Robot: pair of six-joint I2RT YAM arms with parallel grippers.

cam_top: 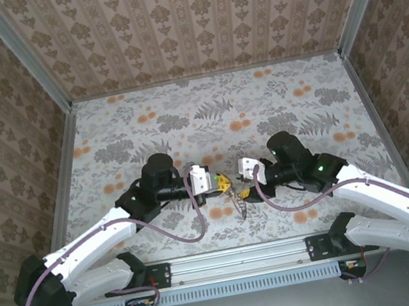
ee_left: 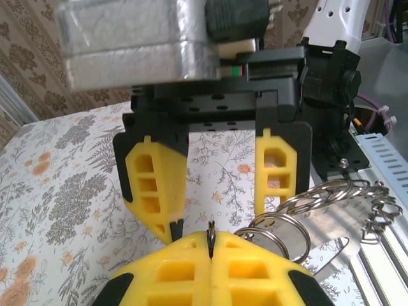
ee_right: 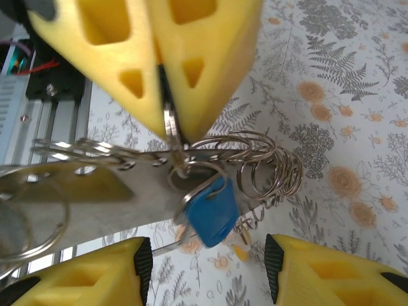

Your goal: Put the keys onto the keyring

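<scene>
The blue key hangs lined up with my right gripper's open fingers, so I should keep moving toward its blue head (ee_right: 213, 215) until the fingers close on it.
My left gripper (ee_left: 210, 247) is shut on a thin silvery ring of the keyring (ee_left: 282, 231), a flat metal plate with rings through holes along its edge reaching off to the right. In the right wrist view the left gripper (ee_right: 168, 125) pinches that ring from above. The keyring (ee_right: 268, 167) bunches beside it. The blue-headed key (ee_right: 214, 211) hangs on a ring just under the pinch, over the flat metal plate that carries the rings (ee_right: 70, 197). My right gripper (ee_right: 205, 268) stands open below the blue key and touches nothing. From above, the left gripper (cam_top: 224, 183) and right gripper (cam_top: 245, 182) face each other, the keys (cam_top: 240, 204) dangling between.
The floral table (cam_top: 205, 113) stretches away behind the grippers, walled by patterned panels. The aluminium rail (cam_top: 239, 258) with both arm bases runs along the near edge. Purple cables (cam_top: 194, 230) loop from each wrist.
</scene>
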